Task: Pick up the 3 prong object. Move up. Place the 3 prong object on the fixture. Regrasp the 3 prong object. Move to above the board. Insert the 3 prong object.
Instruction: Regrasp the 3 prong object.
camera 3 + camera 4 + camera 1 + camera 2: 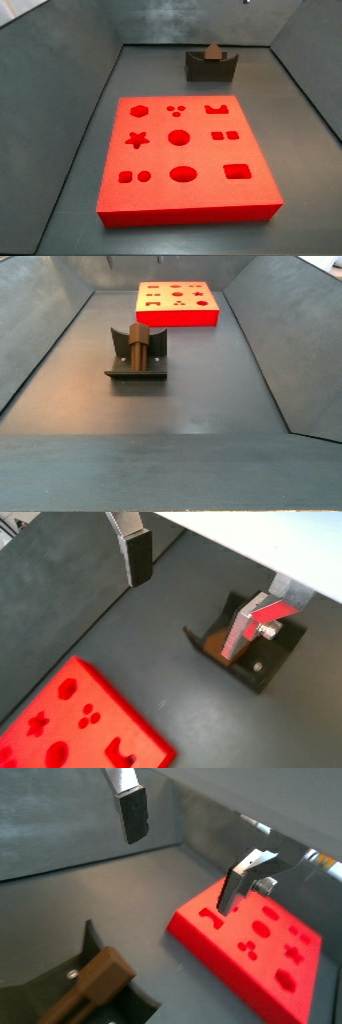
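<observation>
The 3 prong object (214, 52) shows its brown head at the top of the fixture (214, 60) and its long prongs below, so the prongs will point away from my gripper when I pick it up.
The 3 prong object (136, 344) is a small brown wooden piece resting in the notch of the dark fixture (134, 372), also seen in the opposite side view as the 3 prong object (213, 50) on the fixture (211, 68). My gripper (201, 592) hangs open well above the floor with nothing between its fingers (135, 557). Both wrist views show the gripper (187, 848), the brown 3 prong object (87, 990) and the red board (254, 943). The gripper only just shows at the top edge of either side view.
The red board (181, 160) with its shaped cutouts lies flat on the dark floor, apart from the fixture. Sloping grey walls (40, 346) enclose the floor on all sides. The board (178, 303) sits at the far end in that side view.
</observation>
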